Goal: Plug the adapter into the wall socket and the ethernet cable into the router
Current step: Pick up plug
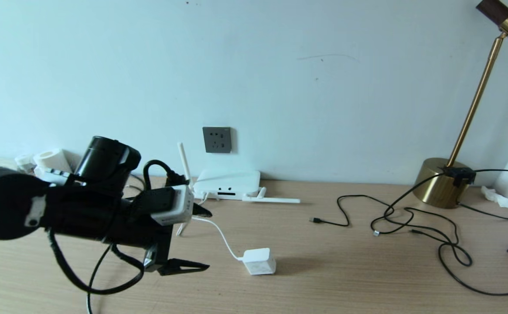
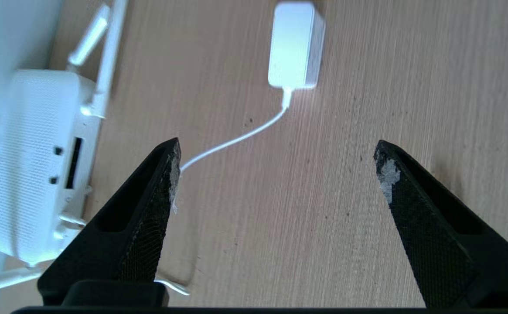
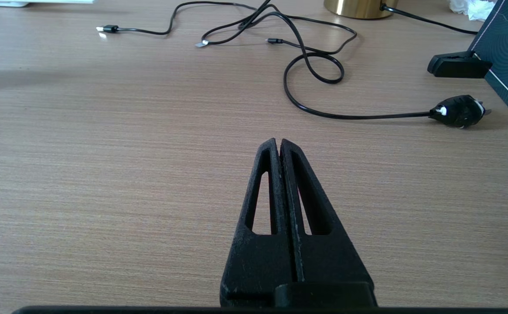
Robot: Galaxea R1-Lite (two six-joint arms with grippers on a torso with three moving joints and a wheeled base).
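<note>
My left gripper is short of the adapter's cord end (image 1: 242, 258) and points at it at a slant, so I should lift the gripper's wrist and come in over the adapter's top (image 1: 257, 254).
The white adapter (image 1: 260, 261) (image 2: 296, 46) lies on the wooden table (image 1: 323, 279), its thin white cord (image 1: 223, 235) trailing back towards the router. My left gripper (image 1: 206, 239) (image 2: 276, 148) hovers open just left of the adapter, with nothing between its fingers. The white router (image 1: 227, 183) (image 2: 31, 161) sits against the wall under the dark grey wall socket (image 1: 217, 139). My right gripper (image 3: 278, 141) is shut and empty over bare table, outside the head view. One black cable ends in a pale tip (image 1: 376, 233) (image 3: 201, 43); I cannot tell whether it is the ethernet cable.
Several black cables (image 1: 428, 226) lie tangled at the right, one ending in a black plug (image 3: 456, 111). A brass lamp (image 1: 441, 181) stands at the back right beside a crumpled tissue (image 1: 500, 198). A paper roll (image 1: 53, 159) sits at the back left.
</note>
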